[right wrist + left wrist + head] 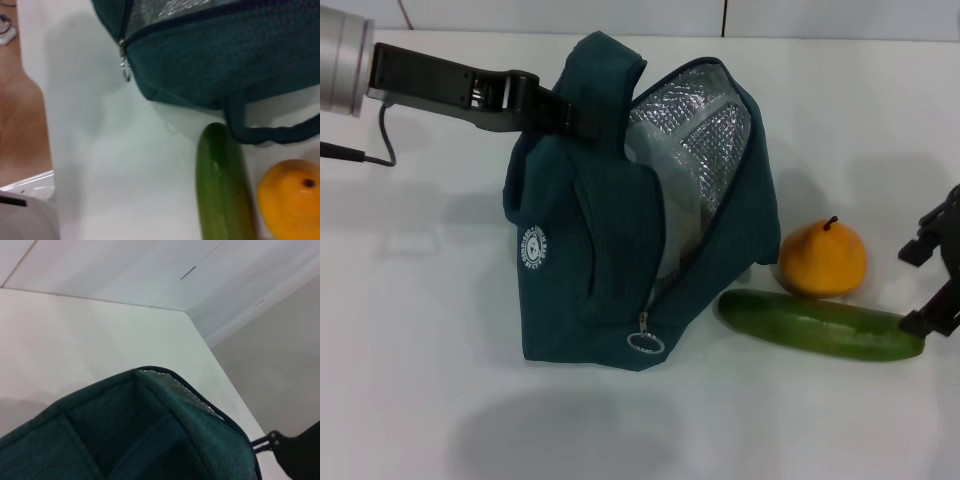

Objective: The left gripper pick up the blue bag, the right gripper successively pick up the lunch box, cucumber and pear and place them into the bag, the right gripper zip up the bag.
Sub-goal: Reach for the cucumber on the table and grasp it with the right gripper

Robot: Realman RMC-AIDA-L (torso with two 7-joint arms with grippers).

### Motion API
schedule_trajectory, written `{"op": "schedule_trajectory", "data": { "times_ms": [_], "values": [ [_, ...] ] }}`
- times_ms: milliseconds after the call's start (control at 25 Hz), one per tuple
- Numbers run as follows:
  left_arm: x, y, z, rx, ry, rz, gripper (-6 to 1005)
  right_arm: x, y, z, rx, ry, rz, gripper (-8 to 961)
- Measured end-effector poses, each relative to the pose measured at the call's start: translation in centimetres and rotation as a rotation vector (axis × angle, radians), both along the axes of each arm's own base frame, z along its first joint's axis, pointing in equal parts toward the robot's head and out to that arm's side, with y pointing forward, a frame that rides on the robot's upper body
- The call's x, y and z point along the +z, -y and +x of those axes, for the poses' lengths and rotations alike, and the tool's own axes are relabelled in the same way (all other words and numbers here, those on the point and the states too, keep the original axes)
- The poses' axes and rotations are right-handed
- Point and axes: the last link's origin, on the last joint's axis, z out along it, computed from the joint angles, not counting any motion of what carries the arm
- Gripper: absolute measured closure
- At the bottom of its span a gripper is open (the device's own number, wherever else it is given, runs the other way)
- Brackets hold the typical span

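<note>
My open fingers are moving along the cucumber [800, 322], which points straight from my right gripper toward the blue bag. I should keep them going forward until they straddle its body [865, 333].
The blue bag [610, 250] stands on the white table [420, 330] with its zip open and its silver lining showing. My left gripper [555, 108] is shut on the bag's top handle and holds it upright. A pale lunch box [670, 190] shows inside the opening. The cucumber [820, 325] lies to the right of the bag, with the orange-yellow pear [823, 258] just behind it. My right gripper [923, 285] is open and empty at the cucumber's right end. The right wrist view shows the bag [225, 60], cucumber [220, 190] and pear [290, 200].
The zip's ring pull [646, 342] hangs at the bag's lower front corner and also shows in the right wrist view [125, 70]. A loose strap [270, 135] of the bag hangs beside the cucumber's left end. The table's far edge [200, 335] meets the wall.
</note>
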Motion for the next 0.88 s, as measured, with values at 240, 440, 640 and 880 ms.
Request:
{"op": "schedule_trajectory", "data": {
  "times_ms": [240, 440, 640, 880],
  "values": [
    [0.0, 0.0, 0.0, 0.002, -0.001, 0.0, 960, -2.0, -0.1, 0.6, 0.014, 0.023, -0.026, 93],
    [0.0, 0.1, -0.1, 0.005, -0.001, 0.0, 960, -3.8, -0.1, 1.2, 0.017, 0.033, -0.038, 93],
    [-0.1, 0.0, -0.1, 0.003, -0.001, -0.002, 960, -5.4, 0.1, 1.7, 0.045, 0.05, -0.05, 94],
    [-0.1, 0.0, -0.1, 0.0, -0.002, -0.002, 959, -6.3, 0.0, 1.8, 0.074, 0.055, -0.039, 95]
  ]
}}
